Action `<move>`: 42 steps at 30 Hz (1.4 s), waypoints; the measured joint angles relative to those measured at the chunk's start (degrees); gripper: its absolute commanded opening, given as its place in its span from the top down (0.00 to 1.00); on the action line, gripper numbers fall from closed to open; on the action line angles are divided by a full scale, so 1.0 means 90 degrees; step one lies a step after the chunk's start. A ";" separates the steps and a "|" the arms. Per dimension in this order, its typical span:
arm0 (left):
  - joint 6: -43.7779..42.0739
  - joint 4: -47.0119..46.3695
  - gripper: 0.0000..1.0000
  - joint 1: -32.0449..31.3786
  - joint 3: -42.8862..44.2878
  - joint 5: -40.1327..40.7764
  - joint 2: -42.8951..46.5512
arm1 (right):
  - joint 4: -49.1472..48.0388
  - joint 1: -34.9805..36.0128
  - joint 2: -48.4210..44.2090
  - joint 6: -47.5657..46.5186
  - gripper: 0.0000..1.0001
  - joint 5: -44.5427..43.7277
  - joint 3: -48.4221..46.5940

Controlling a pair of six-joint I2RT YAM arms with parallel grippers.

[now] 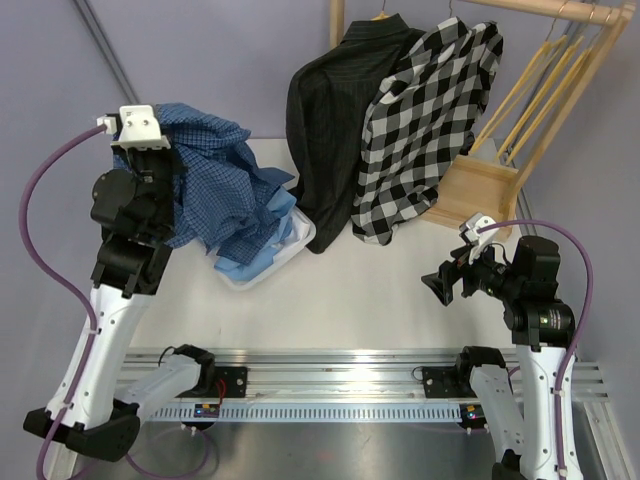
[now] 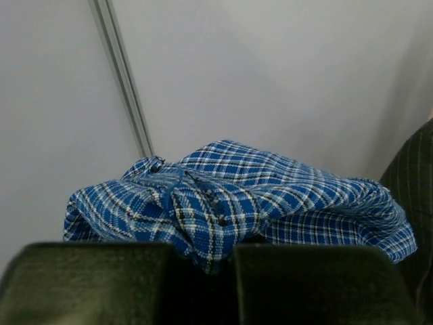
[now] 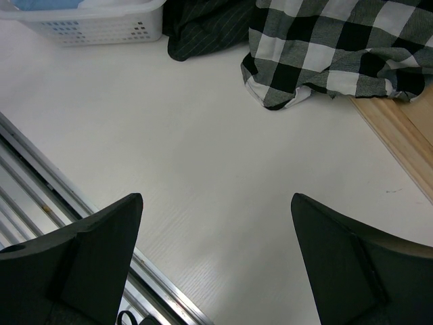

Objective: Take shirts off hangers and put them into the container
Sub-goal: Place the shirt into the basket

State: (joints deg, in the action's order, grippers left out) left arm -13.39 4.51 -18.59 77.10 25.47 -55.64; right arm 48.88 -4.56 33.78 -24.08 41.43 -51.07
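Observation:
The dark blue small-check shirt's lower end (image 1: 236, 238) is over the white container, so the left gripper should go on lowering the bunched fold before it lets go of it there.
High over the table's left side, my left gripper (image 2: 215, 256) is shut on a bunched fold of the dark blue small-check shirt (image 1: 215, 180). That shirt hangs down onto the white container (image 1: 262, 272), where a light blue shirt (image 1: 275, 245) lies. On the rail at the back, the black pinstriped shirt (image 1: 330, 130) and the black-and-white check shirt (image 1: 430, 130) hang on hangers, their hems touching the table. My right gripper (image 1: 440, 285) stands open low over bare table, nothing between its fingers (image 3: 101, 250). Several empty hangers (image 1: 555, 70) hang at the rail's right end.
The wooden rack base (image 1: 485, 185) and its slanted post (image 1: 565, 100) sit at the back right. An aluminium rail (image 1: 340, 375) runs along the near edge. In the right wrist view the container (image 3: 101, 27) is far left and the check shirt's hem (image 3: 318, 61) ahead.

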 measured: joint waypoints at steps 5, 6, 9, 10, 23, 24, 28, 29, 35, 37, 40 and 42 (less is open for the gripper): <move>0.0508 0.0019 1.00 0.0039 -0.0172 -0.0357 0.0153 | -0.0024 0.0000 0.0017 0.0010 0.01 0.0000 0.0000; 0.0602 0.0019 1.00 0.0049 -0.0185 -0.0430 0.0109 | -0.0022 0.0000 0.0017 0.0012 0.01 0.0000 0.0002; 0.0903 0.0075 1.00 0.0124 -0.0323 -0.0675 -0.0143 | -0.0024 -0.0007 0.0017 0.0015 0.01 0.0000 0.0002; 0.1022 0.0119 1.00 0.0172 -0.0447 -0.0801 -0.0243 | -0.0024 -0.0015 0.0017 0.0017 0.01 0.0000 0.0002; 0.2191 0.1617 1.00 0.0425 -0.1785 -0.2421 -0.1579 | -0.0024 -0.0041 0.0015 0.0034 0.01 0.0000 0.0012; 0.2244 0.1664 1.00 0.0430 -0.1797 -0.2569 -0.1734 | -0.0024 -0.0041 0.0015 0.0034 0.01 0.0000 0.0012; 0.2424 0.1778 1.00 0.0457 -0.1887 -0.3036 -0.2516 | -0.0027 -0.0041 0.0015 0.0034 0.01 -0.0002 0.0012; 0.2458 0.1797 1.00 0.0461 -0.1902 -0.3116 -0.2742 | -0.0024 -0.0041 0.0015 0.0034 0.01 -0.0002 0.0012; 0.2550 0.1882 1.00 0.0539 -0.1916 -0.3402 -0.3441 | -0.0032 -0.0041 -0.0017 0.0034 0.01 -0.0002 0.0015; 0.2557 0.1877 0.91 0.0563 -0.1916 -0.3441 -0.3453 | -0.0046 -0.0041 -0.0027 0.0034 0.01 -0.0002 0.0015; 0.2596 0.1875 0.81 0.0595 -0.1916 -0.3461 -0.3456 | -0.0068 -0.0041 -0.0046 0.0034 0.01 0.0000 0.0015; 0.2633 0.1877 0.68 0.0622 -0.1914 -0.3485 -0.3463 | -0.0068 -0.0044 -0.0053 0.0034 0.00 0.0000 0.0015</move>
State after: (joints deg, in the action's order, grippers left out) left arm 10.31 21.41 -12.99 59.88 -5.89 -86.80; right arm 48.27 -4.95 33.30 -23.77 41.43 -50.94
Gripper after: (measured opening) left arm 0.209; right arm 0.993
